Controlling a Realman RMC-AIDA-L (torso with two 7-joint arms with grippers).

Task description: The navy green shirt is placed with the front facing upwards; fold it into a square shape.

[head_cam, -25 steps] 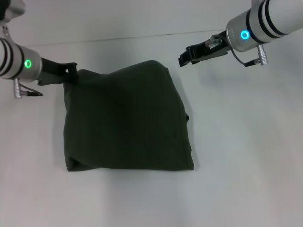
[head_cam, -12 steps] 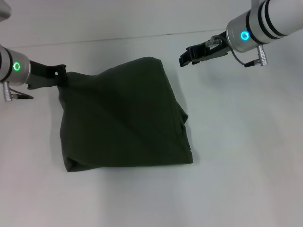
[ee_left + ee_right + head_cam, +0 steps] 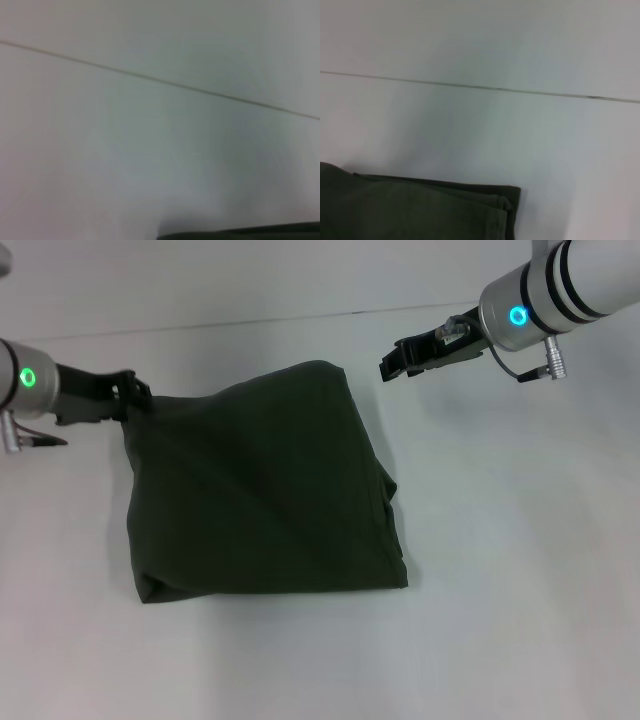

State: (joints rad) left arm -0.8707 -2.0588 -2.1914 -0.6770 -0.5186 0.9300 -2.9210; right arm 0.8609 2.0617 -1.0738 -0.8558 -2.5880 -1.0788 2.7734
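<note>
The shirt's far edge (image 3: 250,386) slants out to a corner of the shirt that sticks out. Next, my right gripper takes that corner (image 3: 327,372) and pulls it in to make the edge square.
The navy green shirt (image 3: 265,490) lies folded into a rough square on the white table, with no lettering showing. My left gripper (image 3: 138,397) is at the shirt's far left corner and starting to let go of that corner, which is drawn out into a point. My right gripper (image 3: 392,360) hovers open just off the far right corner, touching nothing. The right wrist view shows the shirt's folded corner (image 3: 420,212). Only a thin dark strip of the shirt (image 3: 240,232) appears in the left wrist view.
The white table (image 3: 520,570) spreads around the shirt on all sides. A thin seam line (image 3: 250,322) runs across it behind the shirt.
My left gripper has pulled the shirt's far left corner to the left, stretching that edge out. The right arm has stayed in place.
</note>
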